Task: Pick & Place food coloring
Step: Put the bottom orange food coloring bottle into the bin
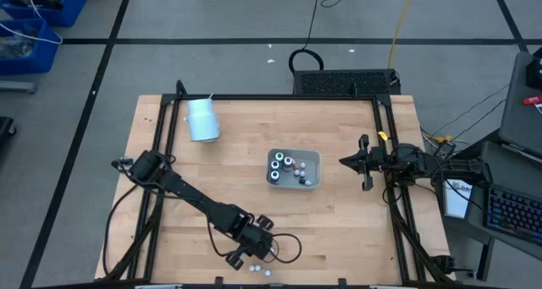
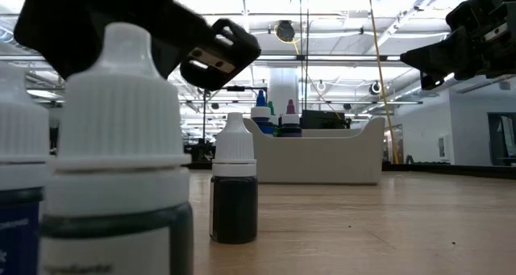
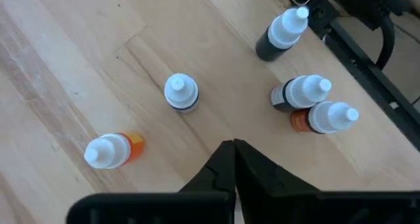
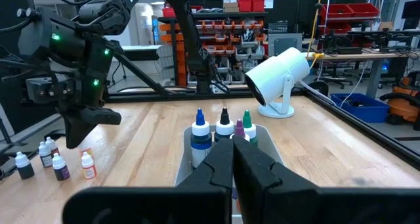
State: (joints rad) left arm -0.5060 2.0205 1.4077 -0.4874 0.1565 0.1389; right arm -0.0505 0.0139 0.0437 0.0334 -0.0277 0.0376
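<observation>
My left gripper's closed fingers are aimed at empty wood (image 3: 233, 115), past the orange bottle hidden from my left wrist camera by the gripper itself. Next, I move back, open them and grab that bottle.
Several small food coloring bottles with white caps stand on the wood table near its front edge: dark ones (image 3: 180, 92) (image 3: 279, 37) (image 3: 298, 92) and orange ones (image 3: 108, 150) (image 3: 325, 117). My left gripper (image 3: 233, 146) hangs shut just above them, slanting down, with nothing between its fingers. It also shows in the high view as my left gripper (image 1: 254, 253). More bottles (image 1: 288, 166) stand upright in the grey tray (image 1: 315, 156) at the table's middle. My right gripper (image 1: 345, 162) waits shut at the right side, level, above the table.
A white lamp stands at the far left of the table. Black frame rails (image 1: 389, 136) run along the table's sides. In the low view one dark bottle (image 2: 234, 190) stands in front of the tray (image 2: 322, 158).
</observation>
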